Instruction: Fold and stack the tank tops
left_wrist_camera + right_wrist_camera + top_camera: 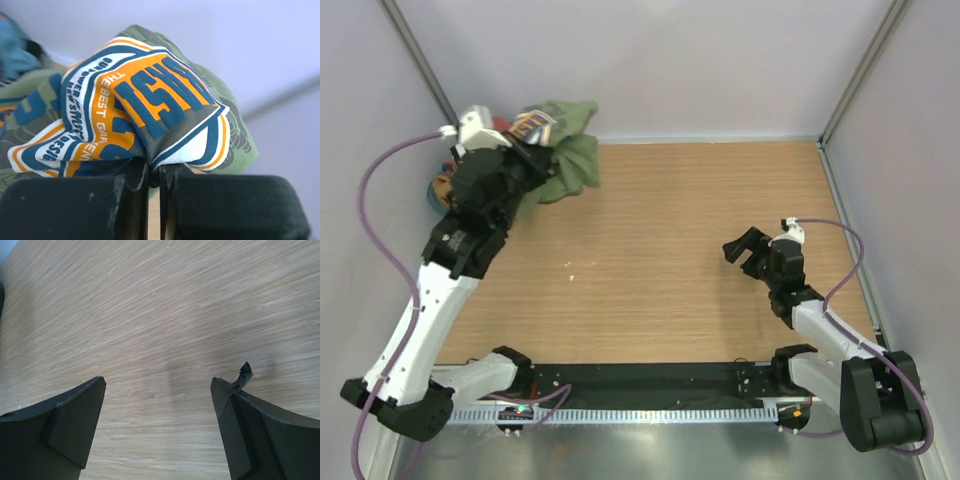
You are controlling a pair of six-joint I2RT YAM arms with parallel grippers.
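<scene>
Next, my left gripper lays the olive green tank top [572, 152] in the middle of the table [665, 252] for my right gripper to take, because it is bunched in my left gripper, far from my right one.
An olive green tank top [565, 150] hangs crumpled over the table's far left corner. Its printed patch [145, 105], orange, blue and white, bunches up right in front of the left wrist camera. My left gripper [532, 150] is shut on a fold of that printed cloth [150, 165], the jaws almost touching. My right gripper [750, 250] hovers open above bare wood at the right, nothing between its fingers [75, 415]. No striped tank top shows.
A pile of other clothes sits against the left wall: a blue piece [17, 50], a red bit [501, 125] and a brownish patch [442, 187]. Walls close the table on the left, back and right. The wooden tabletop [700, 230] spreads between the arms.
</scene>
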